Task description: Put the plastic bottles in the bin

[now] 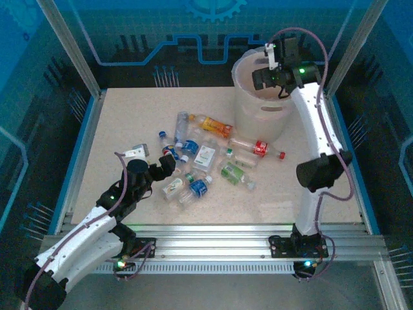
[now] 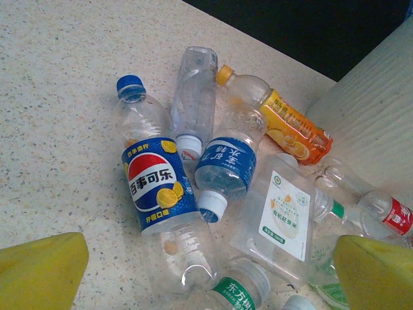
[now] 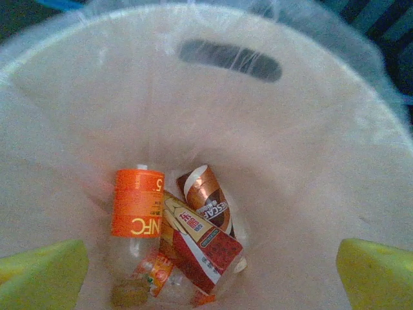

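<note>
I can see the green-label bottle (image 1: pixel 239 176) lying clear at the near edge of the heap, so my right gripper should go on moving from the bin down to its label (image 1: pixel 232 172) and close there.
Several plastic bottles lie in a heap mid-table, among them an orange-label one (image 1: pixel 213 124), a red-label one (image 1: pixel 259 148) and a green-label one (image 1: pixel 235 174). My left gripper (image 1: pixel 164 169) hovers open at the heap's near-left edge. A blue Pepsi-label bottle (image 2: pixel 155 184) lies between its yellow fingertips (image 2: pixel 42 271), beside a blue-label water bottle (image 2: pixel 226 165) and a flat white-label bottle (image 2: pixel 284 216). My right gripper (image 1: pixel 261 77) is open and empty above the bin (image 1: pixel 258 113). Down inside the bin (image 3: pixel 193 19) lie an orange NFC bottle (image 3: pixel 137 206), a brown one (image 3: pixel 206 194) and a red-label one (image 3: pixel 203 248).
The bin's wall (image 2: pixel 381 110) stands just right of the heap. A metal frame with blue panels (image 1: pixel 90 97) encloses the table. Bare tabletop (image 1: pixel 129 116) stretches left of the heap and along the near right side (image 1: pixel 290 194).
</note>
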Controlling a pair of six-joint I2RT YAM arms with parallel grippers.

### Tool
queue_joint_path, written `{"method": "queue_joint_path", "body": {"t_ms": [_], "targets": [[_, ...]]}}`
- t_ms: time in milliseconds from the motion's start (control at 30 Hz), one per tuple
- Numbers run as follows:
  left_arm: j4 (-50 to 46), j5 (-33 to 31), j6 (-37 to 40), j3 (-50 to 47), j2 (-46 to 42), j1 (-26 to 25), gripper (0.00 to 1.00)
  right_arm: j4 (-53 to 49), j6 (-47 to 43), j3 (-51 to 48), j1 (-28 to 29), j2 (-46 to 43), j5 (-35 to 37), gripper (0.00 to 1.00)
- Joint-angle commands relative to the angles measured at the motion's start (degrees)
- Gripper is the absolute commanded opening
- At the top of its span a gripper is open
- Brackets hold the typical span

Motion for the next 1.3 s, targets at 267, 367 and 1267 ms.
{"method": "queue_joint_path", "body": {"t_ms": [267, 367, 1267], "targets": [[0.2, -0.3, 1.2, -0.8, -0.8, 0.3, 0.99, 5.3, 7.0, -23.1, 6.5, -23.0, 1.9, 1.0], [1.1, 0.0, 1.3, -1.2, -0.8, 0.3, 0.99, 7.5, 9.0, -32.1, 10.2, -30.0, 3.9, 1.0], [6.2, 0.5, 1.7, -1.9, 3.4, 0.3, 0.99, 7.9, 18.1, -65.9, 26.2, -25.8, -5.4, 0.95]]}}
